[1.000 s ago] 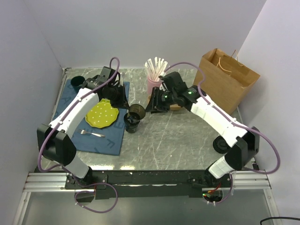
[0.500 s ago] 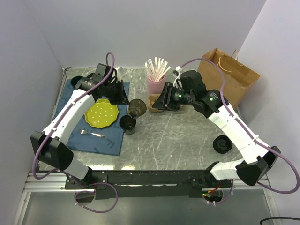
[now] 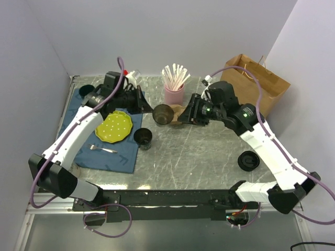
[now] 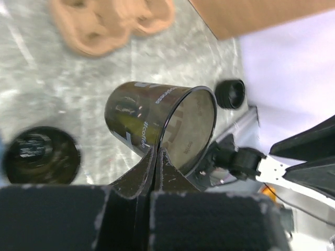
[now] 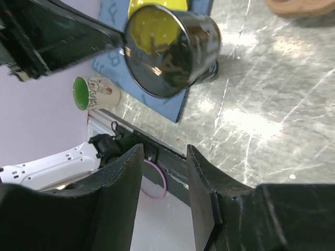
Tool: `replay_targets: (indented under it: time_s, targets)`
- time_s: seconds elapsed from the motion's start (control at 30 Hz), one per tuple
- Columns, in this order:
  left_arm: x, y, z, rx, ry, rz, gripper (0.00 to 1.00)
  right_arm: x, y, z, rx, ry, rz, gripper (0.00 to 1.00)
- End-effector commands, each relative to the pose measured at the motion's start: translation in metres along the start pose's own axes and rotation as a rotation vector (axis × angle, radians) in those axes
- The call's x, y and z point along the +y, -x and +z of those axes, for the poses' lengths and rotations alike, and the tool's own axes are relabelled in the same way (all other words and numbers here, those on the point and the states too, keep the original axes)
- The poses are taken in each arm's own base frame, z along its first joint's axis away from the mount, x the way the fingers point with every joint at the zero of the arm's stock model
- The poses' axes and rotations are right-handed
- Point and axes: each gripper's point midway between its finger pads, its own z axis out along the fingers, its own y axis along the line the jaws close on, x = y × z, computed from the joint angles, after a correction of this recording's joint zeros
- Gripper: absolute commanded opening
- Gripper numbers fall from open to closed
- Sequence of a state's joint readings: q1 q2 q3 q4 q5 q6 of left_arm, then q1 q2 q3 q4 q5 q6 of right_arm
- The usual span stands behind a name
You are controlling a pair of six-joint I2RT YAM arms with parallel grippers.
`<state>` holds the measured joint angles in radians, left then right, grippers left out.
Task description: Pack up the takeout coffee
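The opening of the dark cup point(image 3: 163, 114) faces up and the tabletop before the carrier point(image 3: 179, 149) is clear, so the robot's left gripper should keep lowering the cup and let go once the cup's base rests flat.
My left gripper point(image 3: 149, 108) is shut on the rim of a dark coffee cup point(image 3: 164, 114) and holds it roughly upright high above the table, well clear of the brown cardboard cup carrier point(image 3: 179, 111). The left wrist view shows my fingertips point(image 4: 156, 152) pinching the cup's rim point(image 4: 157, 123), with the carrier point(image 4: 112, 21) beyond. My right gripper point(image 3: 185, 116) is open and empty, just right of the cup. A second dark cup point(image 3: 142, 137) stands at the blue mat's edge. A stack of black lids point(image 3: 248, 160) stands at the right.
A brown paper bag point(image 3: 256, 86) stands open at the back right. A pink cup of straws point(image 3: 174, 90) stands behind the carrier. A yellow plate point(image 3: 114, 126) and a fork point(image 3: 102, 149) lie on the blue mat point(image 3: 112, 157). A green-lined mug point(image 5: 94, 93) stands at the front left.
My left gripper has lifted one dark cup off the other and carried it up and to the right. My right gripper has drawn back to the right.
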<state>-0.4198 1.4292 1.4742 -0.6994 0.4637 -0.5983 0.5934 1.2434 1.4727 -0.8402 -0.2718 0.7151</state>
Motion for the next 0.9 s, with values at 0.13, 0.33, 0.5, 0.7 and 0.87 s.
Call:
replay_targets:
  time_s: [0.13,0.33,0.5,0.7,0.87]
  targets:
    - [-0.030,-0.045,0.048,0.113,-0.165,-0.017,0.01,-0.032,-0.004,-0.028,-0.108,-0.095,-0.009,0.46]
    - [-0.013,-0.083,0.083,0.208,-0.144,-0.021,0.01,-0.055,-0.022,-0.033,-0.114,-0.143,0.023,0.47]
    - [-0.003,-0.117,0.104,0.278,-0.151,-0.042,0.01,-0.067,-0.030,-0.036,-0.121,-0.163,0.036,0.47]
    - [0.009,-0.131,0.117,0.304,-0.108,-0.036,0.01,-0.074,-0.035,-0.035,-0.112,-0.191,0.044,0.47]
    - [0.021,-0.136,0.122,0.312,-0.068,-0.033,0.06,-0.078,-0.035,-0.036,-0.115,-0.211,0.042,0.47]
